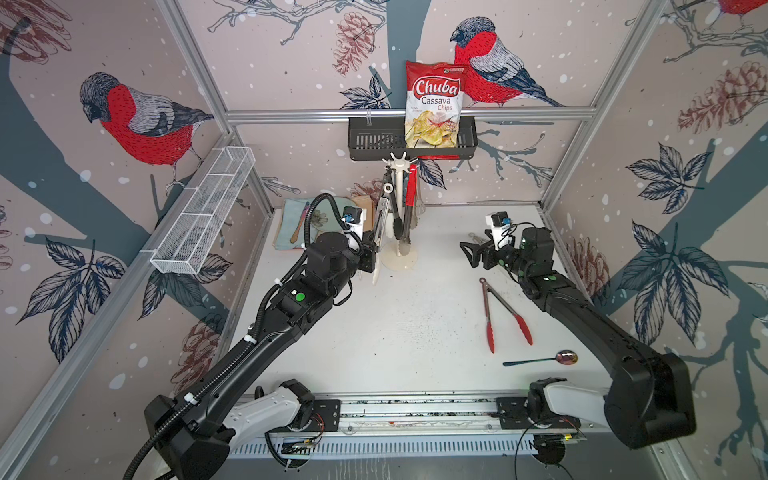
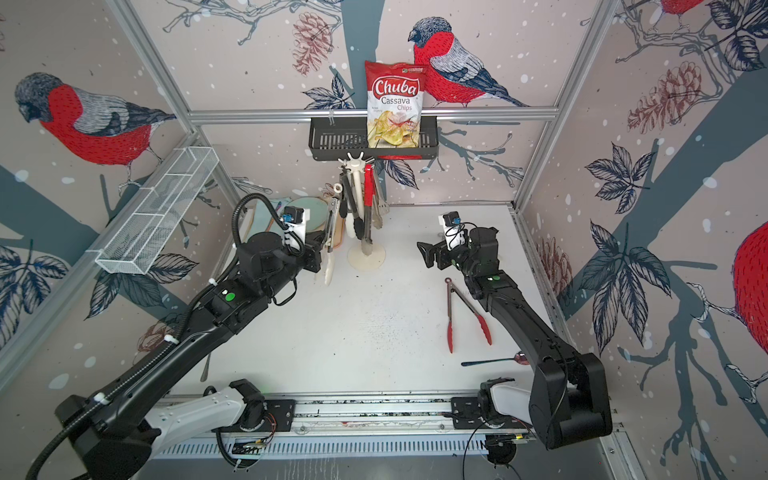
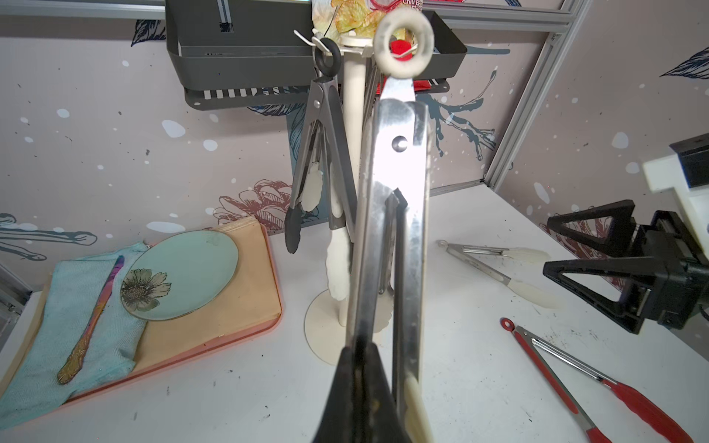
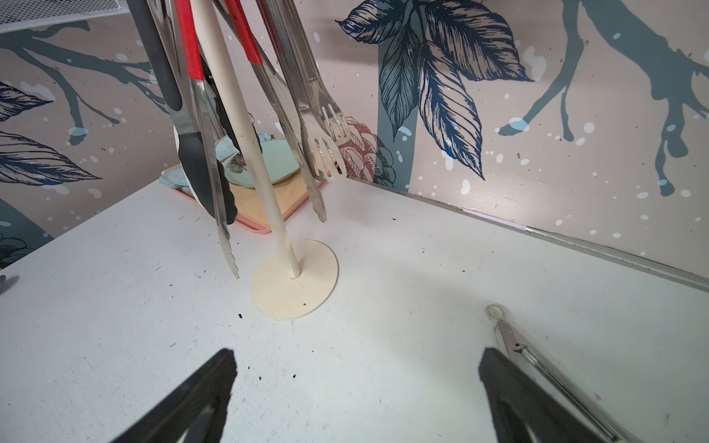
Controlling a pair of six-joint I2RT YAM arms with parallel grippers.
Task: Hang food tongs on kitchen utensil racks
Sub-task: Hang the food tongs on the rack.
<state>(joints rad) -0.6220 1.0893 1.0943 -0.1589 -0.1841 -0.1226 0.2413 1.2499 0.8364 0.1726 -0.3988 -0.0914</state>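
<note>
The white-tipped tongs' ring (image 2: 337, 188) is at the very top with its hole toward the rack's hooks (image 2: 352, 162), so the robot's left gripper goes on moving to the rack until a hook goes through the hole.
The kitchen utensil rack (image 1: 399, 208), a cream pole on a disc base, stands at the back with several food tongs hanging from its star head (image 1: 399, 160): black-tipped ones (image 3: 318, 153), a red-handled pair (image 1: 410, 191) and bare steel ones (image 4: 307, 96). My left gripper (image 3: 360, 349) is shut on one arm of white-tipped steel tongs (image 3: 399, 184), held upright left of the pole. Their ring (image 1: 387, 188) sits just below the hooks. My right gripper (image 1: 467, 251) hangs open and empty right of the rack. Red-tipped tongs (image 1: 498, 311) and white-tipped tongs (image 3: 495, 268) lie on the table.
A shiny spoon (image 1: 540, 359) lies front right. A black basket (image 1: 374, 141) with a chips bag (image 1: 434, 104) hangs above the rack. A white mesh shelf (image 1: 203, 212) lines the left wall. A tray (image 3: 238, 299) with a plate (image 3: 180, 274), cloth and small utensil (image 3: 92, 322) sits back left.
</note>
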